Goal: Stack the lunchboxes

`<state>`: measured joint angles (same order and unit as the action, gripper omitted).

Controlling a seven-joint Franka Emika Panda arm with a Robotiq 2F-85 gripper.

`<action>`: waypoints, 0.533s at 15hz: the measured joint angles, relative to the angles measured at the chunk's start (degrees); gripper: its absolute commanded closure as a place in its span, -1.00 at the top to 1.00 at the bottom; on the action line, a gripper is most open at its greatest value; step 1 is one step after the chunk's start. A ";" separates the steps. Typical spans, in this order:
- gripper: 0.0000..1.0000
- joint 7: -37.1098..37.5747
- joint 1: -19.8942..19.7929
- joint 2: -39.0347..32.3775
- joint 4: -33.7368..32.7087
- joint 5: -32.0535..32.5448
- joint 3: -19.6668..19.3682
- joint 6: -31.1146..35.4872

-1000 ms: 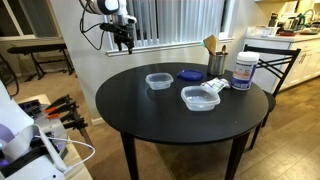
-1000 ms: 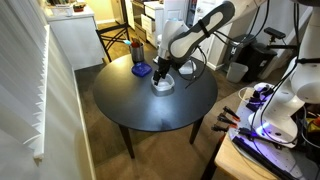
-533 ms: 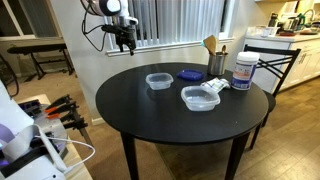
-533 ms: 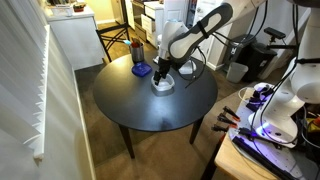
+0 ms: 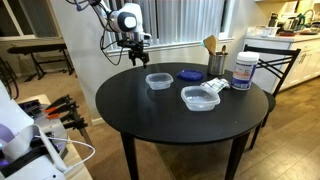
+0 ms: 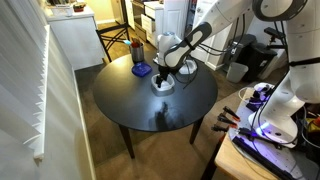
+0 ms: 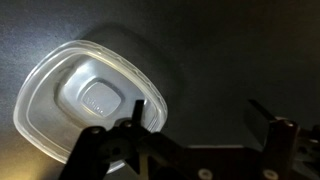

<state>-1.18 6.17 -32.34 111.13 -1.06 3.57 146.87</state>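
The larger lunchbox (image 5: 201, 97) is open and empty and has sloping sides, so the smaller lunchbox (image 5: 159, 81) will go down inside it and nest when I lower it.
Two clear lunchboxes lie on the round black table (image 5: 150, 125): a smaller one (image 5: 158, 81) toward the far side and a larger one (image 5: 200, 97) nearer the middle. My gripper (image 5: 133, 52) hangs open and empty above the table, over the rim of the smaller lunchbox. In an exterior view the gripper (image 6: 162, 70) is just above a lunchbox (image 6: 163, 86); the arm partly hides the other one. In the wrist view one open finger is over a lunchbox (image 7: 85, 100) and the other over bare table, with the rim between them.
A dark blue round lid (image 5: 189, 74), a white jar with blue label (image 5: 244, 70) and a cup with a wooden spoon (image 5: 215, 60) stand at the table's far right. A chair (image 5: 275, 60) is behind them. The lid also shows in an exterior view (image 6: 141, 70).
The arm has swung in over the table and the gripper has come down toward the smaller lunchbox. The lunchboxes have not moved.
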 measured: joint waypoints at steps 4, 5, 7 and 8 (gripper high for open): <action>1.00 -0.51 -1.11 -6.58 -6.74 0.00 -0.16 -0.60; 1.00 -0.51 -1.20 -7.98 -8.46 0.00 -0.21 -1.11; 1.00 -0.51 -1.23 -10.53 -11.77 0.01 -0.51 -2.34; 1.00 -0.50 -1.32 -11.68 -13.30 0.01 -0.65 -2.91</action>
<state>-1.68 4.85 -44.02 97.83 -1.05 2.91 143.96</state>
